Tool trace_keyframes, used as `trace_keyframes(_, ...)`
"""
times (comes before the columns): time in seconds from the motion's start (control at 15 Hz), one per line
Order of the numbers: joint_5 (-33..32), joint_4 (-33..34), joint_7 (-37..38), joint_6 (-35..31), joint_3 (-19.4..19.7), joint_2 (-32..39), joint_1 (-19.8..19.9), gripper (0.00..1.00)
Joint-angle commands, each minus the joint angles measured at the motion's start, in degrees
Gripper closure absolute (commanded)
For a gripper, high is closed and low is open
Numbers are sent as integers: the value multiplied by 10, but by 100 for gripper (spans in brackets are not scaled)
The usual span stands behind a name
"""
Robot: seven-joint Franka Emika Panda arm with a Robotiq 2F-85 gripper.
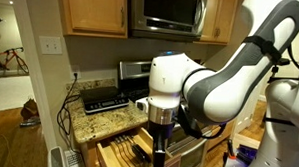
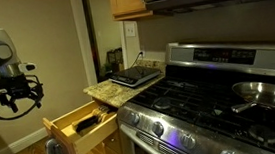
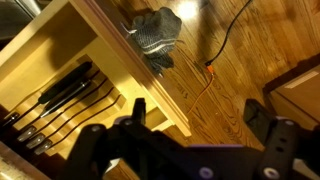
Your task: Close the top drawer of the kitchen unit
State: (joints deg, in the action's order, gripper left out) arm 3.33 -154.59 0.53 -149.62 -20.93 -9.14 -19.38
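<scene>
The grey towel (image 3: 156, 38) hangs outside the drawer front (image 3: 141, 80), so I expect the towel to move inward along with the top drawer when the robot's gripper pushes the drawer in.
The top drawer (image 2: 82, 130) of the light wood kitchen unit stands pulled out, and dark-handled knives (image 3: 60, 100) lie inside it. It also shows in an exterior view (image 1: 122, 153) and in the wrist view (image 3: 125, 55). A grey towel (image 3: 155, 38) hangs on the drawer front. My gripper (image 3: 198, 115) is open and empty. It hangs in the air just outside the drawer front, over the wood floor. In an exterior view it (image 2: 17, 98) is left of the drawer and apart from it.
A granite counter (image 2: 104, 90) with a black flat appliance (image 2: 135, 76) sits above the drawer. A steel gas stove (image 2: 210, 106) with a pan (image 2: 264, 91) stands beside the unit. A cable (image 3: 215, 45) lies on the wood floor (image 3: 230, 60).
</scene>
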Motion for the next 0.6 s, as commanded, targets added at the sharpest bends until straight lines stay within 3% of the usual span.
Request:
trace_keyframes(0.0, -64, 9, 21, -41, -10, 69, 1, 0)
trace_keyframes(0.13, -97, 16, 32, -49, -10, 105, 0, 2)
trace_keyframes(0.2, -111, 21, 36, -52, -9, 123, -2, 21)
trace_keyframes(0.53, -151, 48, 46, -102, 5, 194, -12, 53)
